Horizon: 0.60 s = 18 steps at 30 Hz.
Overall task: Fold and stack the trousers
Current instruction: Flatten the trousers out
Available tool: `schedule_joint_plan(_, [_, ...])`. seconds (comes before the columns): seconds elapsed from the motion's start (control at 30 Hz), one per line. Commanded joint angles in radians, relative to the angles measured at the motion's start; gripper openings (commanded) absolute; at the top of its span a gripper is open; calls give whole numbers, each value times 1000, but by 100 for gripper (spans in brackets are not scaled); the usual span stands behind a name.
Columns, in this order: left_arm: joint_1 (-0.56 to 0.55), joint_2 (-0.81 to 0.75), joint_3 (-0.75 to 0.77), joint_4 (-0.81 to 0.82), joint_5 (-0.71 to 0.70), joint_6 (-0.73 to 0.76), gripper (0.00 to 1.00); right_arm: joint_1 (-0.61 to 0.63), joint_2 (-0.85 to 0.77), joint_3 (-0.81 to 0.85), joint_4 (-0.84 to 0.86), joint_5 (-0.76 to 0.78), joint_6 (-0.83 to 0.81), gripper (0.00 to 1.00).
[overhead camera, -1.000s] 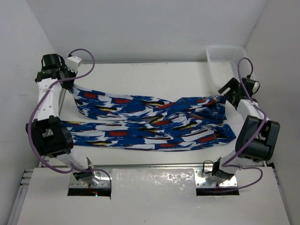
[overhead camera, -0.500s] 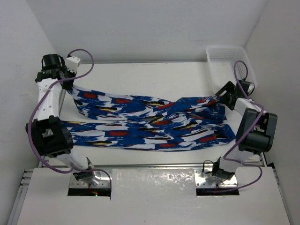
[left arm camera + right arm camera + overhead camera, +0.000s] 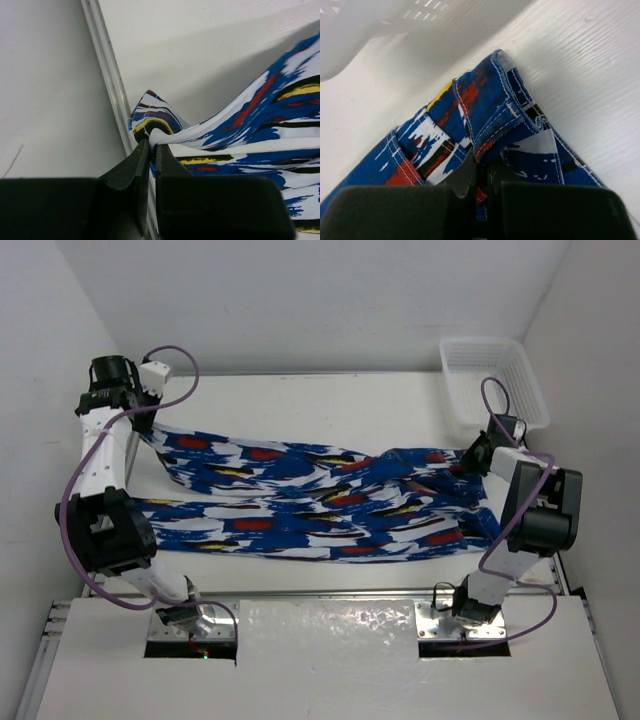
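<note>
Next, my left gripper puts the leg down, opens and grabs the hem by its near corner, because it is pinching the far leg's end in a bunched fold (image 3: 160, 134).
The trousers (image 3: 320, 502), royal blue with white, red, black and yellow patches, lie stretched across the table with both legs running to the left. My left gripper (image 3: 148, 422) is shut on the far leg's end (image 3: 150, 125) at the back left, holding it well up off the table by the table's edge rail. My right gripper (image 3: 472, 455) is shut on the waistband corner (image 3: 492, 127) at the far right; the fabric bunches between its fingers (image 3: 465, 177).
A white plastic basket (image 3: 492, 380) stands at the back right corner, close behind the right gripper. Side walls close in the table on the left and right. A metal rail (image 3: 107, 75) runs along the left edge.
The right arm has swung in towards the trousers, and its gripper has closed on the waistband corner. The left gripper has kept its hold and place.
</note>
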<state>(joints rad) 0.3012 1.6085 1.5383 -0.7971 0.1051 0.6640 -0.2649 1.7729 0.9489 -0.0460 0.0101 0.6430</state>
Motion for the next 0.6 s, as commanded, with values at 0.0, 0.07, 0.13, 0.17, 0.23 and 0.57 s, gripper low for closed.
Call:
schedule_joint_plan(0.0, [21,-33,3,62,-85,-18,0,-2,-103,42,-48,103,-107,0])
schedule_joint_plan(0.07, [57,-15,52,70,-100,-24,0,-3,-162,34,-49,123,-141,0])
schedule_joint_plan(0.13, [94,20,117,50,-100,-46,0,-23,-260,27,-45,120,-164,0])
schedule_joint_plan(0.17, [131,36,193,35,-81,-59,0,-52,-294,12,-28,105,-158,0])
schedule_joint_plan(0.23, [168,67,282,-14,-23,-63,0,-112,-394,-45,0,41,-114,0])
schedule_joint_plan(0.57, [225,74,264,-37,-13,-53,0,-195,-613,-246,127,-65,-94,0])
